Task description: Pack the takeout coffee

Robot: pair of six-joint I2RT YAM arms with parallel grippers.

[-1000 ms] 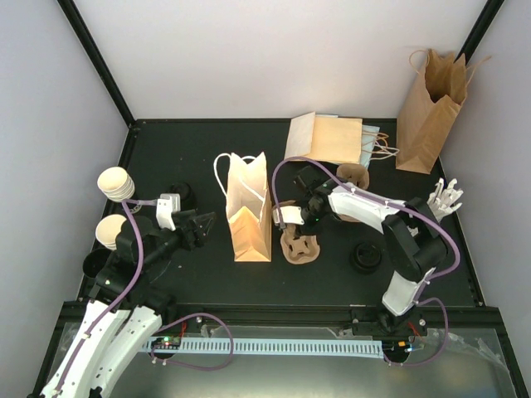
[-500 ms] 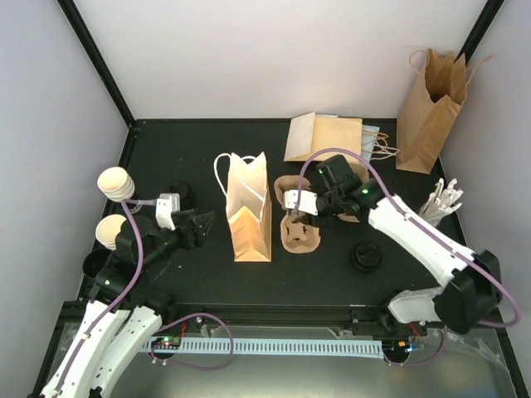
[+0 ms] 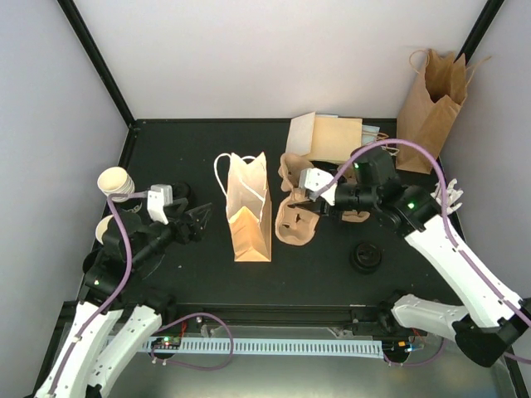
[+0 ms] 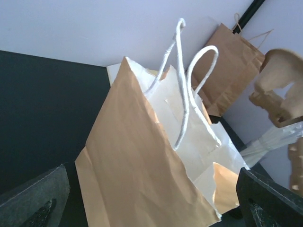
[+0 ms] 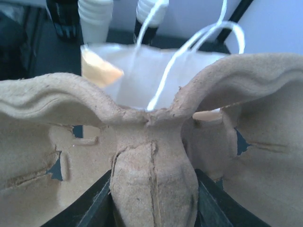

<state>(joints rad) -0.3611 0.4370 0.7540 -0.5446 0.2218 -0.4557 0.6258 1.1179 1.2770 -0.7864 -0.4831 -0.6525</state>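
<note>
My left gripper keeps moving in with the tan kraft bag's side edge point(image 4: 162, 135) between its open fingers, until the fingers close on that edge point(image 3: 228, 189).
Two cream-white paper cups point(image 3: 116, 182) stand at the table's left edge, behind my left arm; they also show at the top of the right wrist view point(image 5: 94, 16). A tan kraft bag point(image 3: 249, 211) with white handles stands open mid-table. My left gripper point(image 3: 203, 222) is open, just left of the bag point(image 4: 137, 165), with nothing between its fingers point(image 4: 35, 201). My right gripper point(image 3: 309, 199) is shut on the centre post of a brown pulp cup carrier point(image 5: 154, 175), held tilted above the table right of the bag point(image 3: 294, 224).
Flat kraft bags point(image 3: 328, 137) lie at the back. A tall kraft bag point(image 3: 427, 108) leans in the back right corner. A black lid point(image 3: 365, 255) lies near the right arm's base, and white utensils point(image 3: 448, 195) stand by the right wall.
My right arm has lifted the pulp carrier off the table, carried it toward the back and tilted it. My left gripper has stayed open and shifted slightly.
</note>
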